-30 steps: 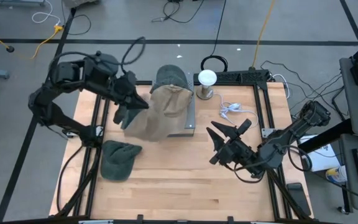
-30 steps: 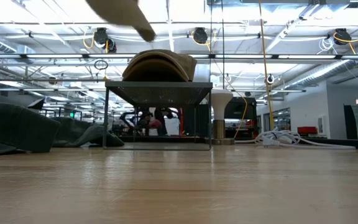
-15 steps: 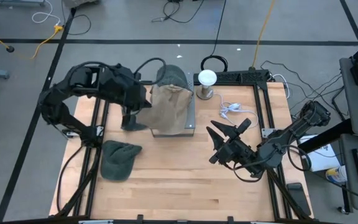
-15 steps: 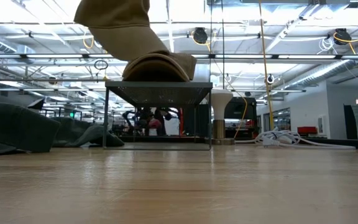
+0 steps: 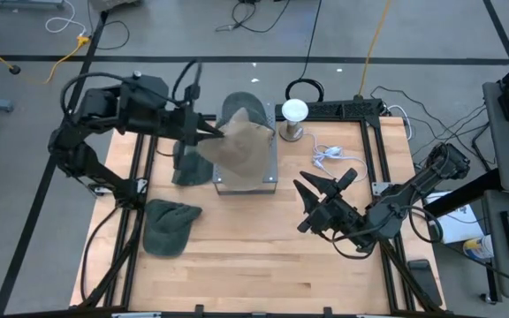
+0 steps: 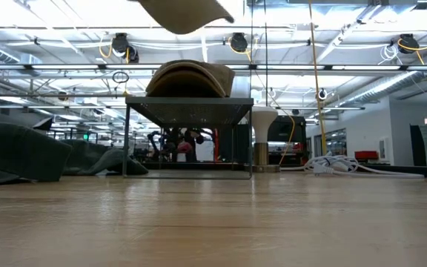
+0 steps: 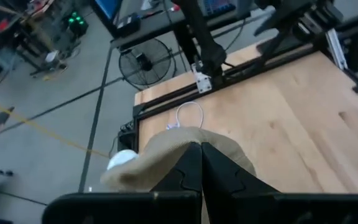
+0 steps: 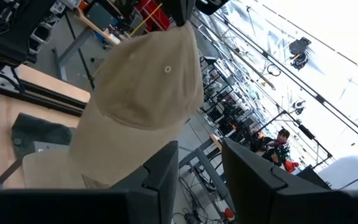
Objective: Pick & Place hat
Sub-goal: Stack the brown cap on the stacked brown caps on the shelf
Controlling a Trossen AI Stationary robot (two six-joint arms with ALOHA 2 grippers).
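The held tan hat (image 6: pixel 187 15) is hanging at a slant over the tan hat on the rack (image 6: pixel 187 80), so the robot's left gripper needs to turn the held hat square before lowering it.
A tan hat (image 5: pixel 244 148) hangs in the air above a small metal rack (image 5: pixel 271 170) at the table's far middle, held by my left gripper (image 5: pixel 208 134), which is shut on it. In the low view the tan hat (image 6: pixel 187 11) floats over a second tan hat (image 6: pixel 190 78) resting on the rack's top (image 6: pixel 189 104). A grey-green hat (image 5: pixel 244 108) lies on the rack's far part. My right gripper (image 5: pixel 312 201) is open, high over the table's right half, pointing at the rack. My left gripper pinches the tan hat's left edge (image 7: pixel 180 157) between its two shut fingers, coming nearly level from the table's left. The hat is lifted clear and spreads out to the right of the fingers, over the rack. Which part of the hat that edge is I cannot tell.
Two dark green hats lie on the table's left side, one near the rack (image 5: pixel 188 168), one closer to the near edge (image 5: pixel 170 225). A white-bulbed lamp (image 5: pixel 294 110) and a white cable (image 5: pixel 330 157) sit right of the rack. Bare wood fills the near half.
My left gripper has moved right toward the rack. The tan hat first hung down and dipped onto the hat on the rack, then rose and swung more level above it. My right arm has kept still.
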